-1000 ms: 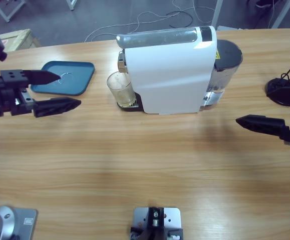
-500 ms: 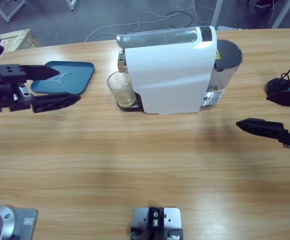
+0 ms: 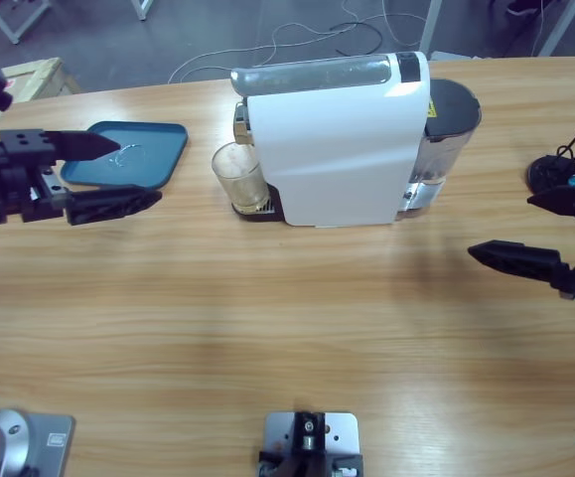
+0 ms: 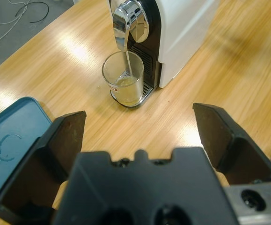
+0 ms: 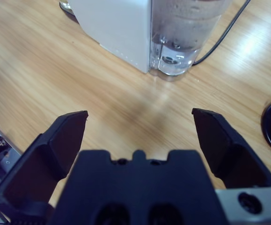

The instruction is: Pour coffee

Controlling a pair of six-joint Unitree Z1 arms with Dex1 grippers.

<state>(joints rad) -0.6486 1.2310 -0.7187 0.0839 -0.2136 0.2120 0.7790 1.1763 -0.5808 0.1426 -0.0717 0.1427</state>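
Note:
The coffee (image 3: 250,195) is shallow and far below the glass's rim (image 3: 234,159), so it should stay inside when the robot carries the glass to the blue tray.
A clear glass (image 3: 238,175) stands on the drip grate of the white coffee machine (image 3: 337,139), right under its chrome spout (image 4: 126,23). A thin stream runs from the spout into the glass (image 4: 125,78). A shallow layer of pale amber coffee (image 4: 127,87) lies at its bottom. My left gripper (image 3: 138,174) hovers open well to the left of the glass, beside the blue tray, pointing at the glass; its wrist view shows the left gripper (image 4: 139,115) holding nothing. My right gripper (image 3: 501,225) is open and empty at the right, facing the machine's water tank (image 5: 182,28); the right gripper (image 5: 139,116) frames bare table.
A blue tray (image 3: 158,159) with a wet ring mark lies at the far left, seen as tray (image 4: 9,136) near the left jaw. A black round base (image 3: 555,179) and a black cable (image 5: 224,33) lie at the right. Bare wood stretches along the table's front.
My left gripper has drifted slightly toward the table's far edge, alongside the tray. The right gripper has shifted a little. The glass and machine have stayed put.

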